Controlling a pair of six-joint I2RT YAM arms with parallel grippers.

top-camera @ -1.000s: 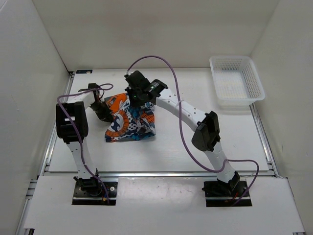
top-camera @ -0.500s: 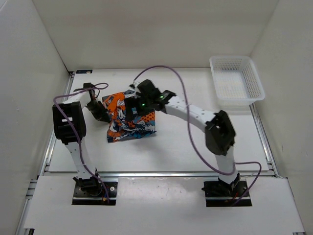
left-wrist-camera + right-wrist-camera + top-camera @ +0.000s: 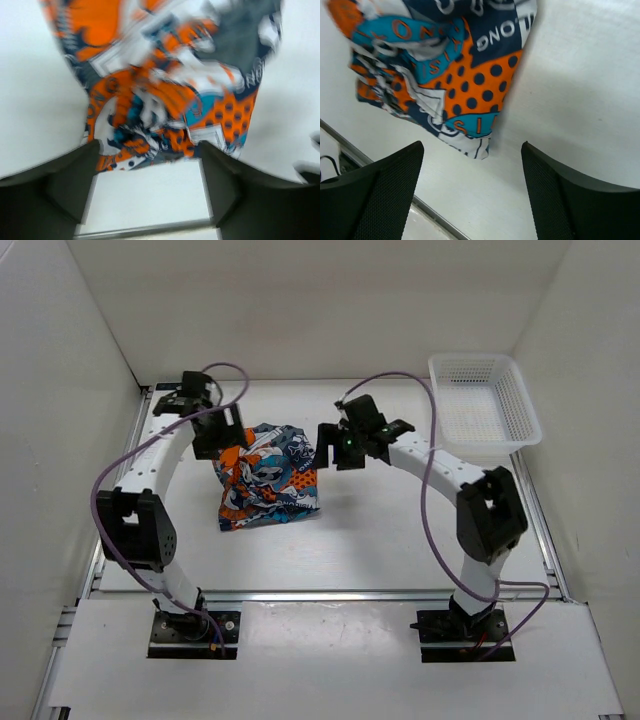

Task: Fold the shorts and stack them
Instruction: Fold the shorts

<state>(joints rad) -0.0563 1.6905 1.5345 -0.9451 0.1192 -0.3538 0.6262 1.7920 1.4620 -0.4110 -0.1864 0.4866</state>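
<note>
My left gripper needs to pinch the orange fold (image 3: pixel 240 462) while my right gripper pulls the dotted edge open, because the shorts are bunched up across the middle (image 3: pixel 263 480). I should do this before I fold them.
The shorts (image 3: pixel 268 476), printed in orange, turquoise, white and black, lie in a folded bundle on the white table, left of centre. My left gripper (image 3: pixel 220 443) hovers at their back left edge, open, with nothing between its fingers. In the left wrist view the shorts (image 3: pixel 165 85) fill the top, and bare table shows between the open gripper (image 3: pixel 147 172). My right gripper (image 3: pixel 330 450) stands just right of the bundle, open and empty. In the right wrist view a corner of the shorts (image 3: pixel 455 85) lies ahead of the open gripper (image 3: pixel 470 165).
A white mesh basket (image 3: pixel 485 400) stands at the back right corner. A metal rail (image 3: pixel 435 215) runs along the table's edge. White walls close in the left, back and right sides. Purple cables loop over both arms.
Both grippers have let go of the shorts and opened. The left arm swung toward the back, the right arm pulled away to the right. The shorts now lie flatter on the table.
</note>
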